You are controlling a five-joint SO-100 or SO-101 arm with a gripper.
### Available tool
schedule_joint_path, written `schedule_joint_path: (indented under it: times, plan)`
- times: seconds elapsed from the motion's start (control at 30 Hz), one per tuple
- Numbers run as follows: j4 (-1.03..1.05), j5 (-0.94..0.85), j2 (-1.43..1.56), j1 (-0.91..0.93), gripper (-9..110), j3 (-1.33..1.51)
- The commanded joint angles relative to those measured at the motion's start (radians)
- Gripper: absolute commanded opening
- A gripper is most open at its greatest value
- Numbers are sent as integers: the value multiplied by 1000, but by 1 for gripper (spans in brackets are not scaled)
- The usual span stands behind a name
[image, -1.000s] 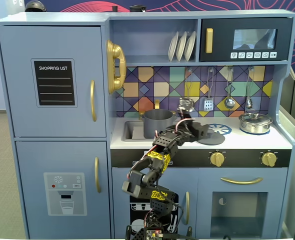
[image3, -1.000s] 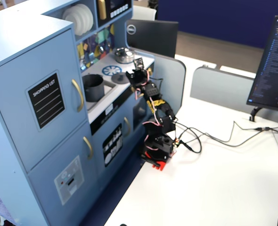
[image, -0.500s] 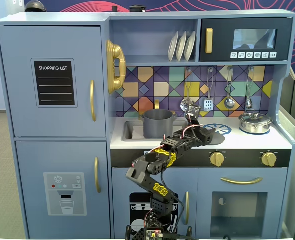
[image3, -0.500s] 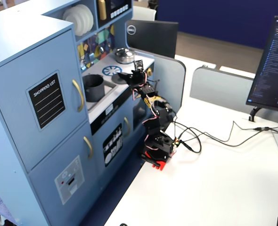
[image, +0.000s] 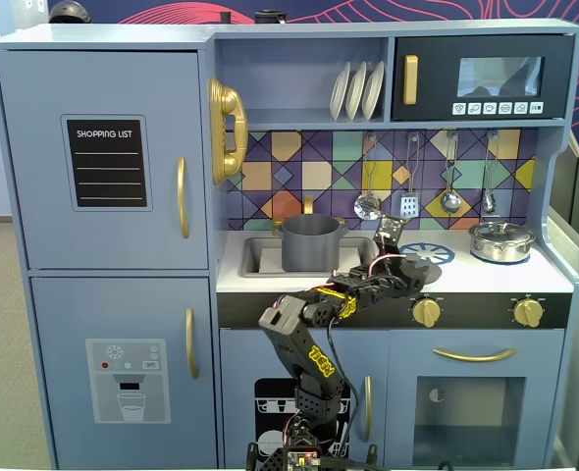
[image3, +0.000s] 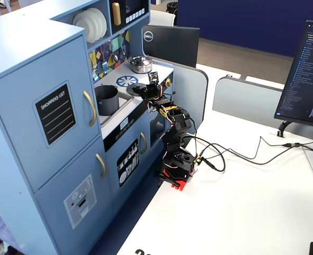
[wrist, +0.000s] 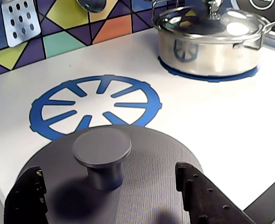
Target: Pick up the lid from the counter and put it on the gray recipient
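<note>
The dark-gray lid (image: 428, 270) matches the gray recipient's open round rim (image: 311, 225). The lid will rest level and cover the recipient's opening when I lower it.
The lid (wrist: 142, 163) is a flat dark-gray disc with a central knob (wrist: 102, 148). It lies on the white counter and overlaps the near edge of the blue burner pattern (wrist: 95, 105). My gripper (wrist: 112, 196) is open just above it, with one finger on each side of the knob and not touching it. The lid (image: 415, 267) also shows in both fixed views, under the gripper (image: 395, 261). The gray recipient (image: 311, 242) stands in the sink, left of the lid in a fixed view, and it shows again in the other fixed view (image3: 106, 99).
A shiny steel pot (wrist: 207, 39) with its own lid stands on the far right burner and also shows in a fixed view (image: 501, 240). Utensils (image: 408, 201) hang on the tiled back wall. Gold knobs (image: 426, 312) line the counter front.
</note>
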Motion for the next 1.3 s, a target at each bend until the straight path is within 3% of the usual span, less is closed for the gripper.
schedule_joint_path:
  times: [0.0, 0.9, 1.07, 1.27]
  plan:
    - [-41, -2, -28, -26, 27, -95]
    - [-67, 52, -247, -35, 24, -259]
    - [-75, 48, -284, -43, 1, -285]
    - [-129, 60, -287, -60, 0, -256]
